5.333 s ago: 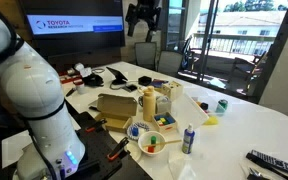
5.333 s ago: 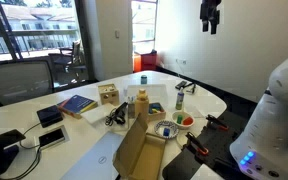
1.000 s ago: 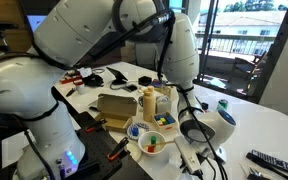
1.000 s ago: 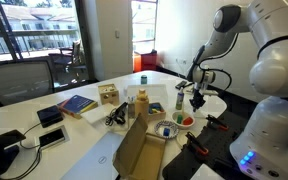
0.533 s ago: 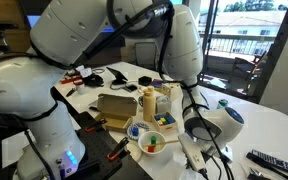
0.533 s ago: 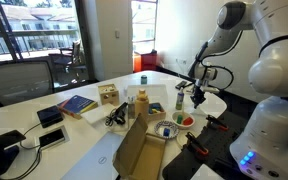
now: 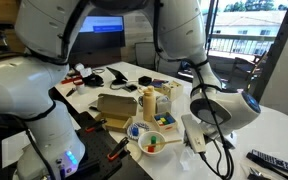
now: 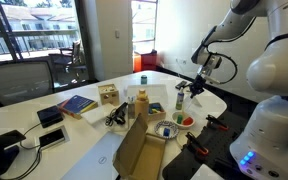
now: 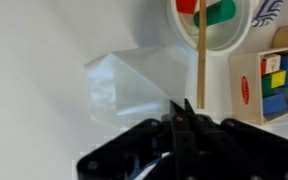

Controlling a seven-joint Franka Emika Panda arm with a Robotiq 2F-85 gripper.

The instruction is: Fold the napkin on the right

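The napkin in my gripper is close beside the wooden stick (image 9: pixel 201 62) and bowl, so I should pull the napkin back toward the clear table edge (image 7: pixel 190 167) and put it down there.
The napkin (image 9: pixel 134 85) is a pale, rumpled, thin sheet held up off the white table by my gripper in the wrist view, left of the colourful round bowl (image 9: pixel 209 20). My gripper (image 9: pixel 182 106) is shut, its two fingertips pressed together right at the napkin's near right edge and pinching it. In both exterior views the gripper (image 7: pixel 197 145) (image 8: pixel 195 90) hangs low over the table edge beside the bowl (image 7: pixel 149 141) (image 8: pixel 167 128). There the arm hides only part of the napkin.
A thin wooden stick (image 9: pixel 199 60) leans from the bowl toward the gripper. A box of coloured blocks (image 9: pixel 274 85) lies close by. A yellow bottle (image 7: pixel 149 103), a cardboard box (image 7: pixel 112 105), a remote (image 7: pixel 274 160) and a spray bottle (image 8: pixel 180 100) crowd the table.
The jaws have closed fully at the napkin's edge. The wrist has shifted along the table edge and come down a long way.
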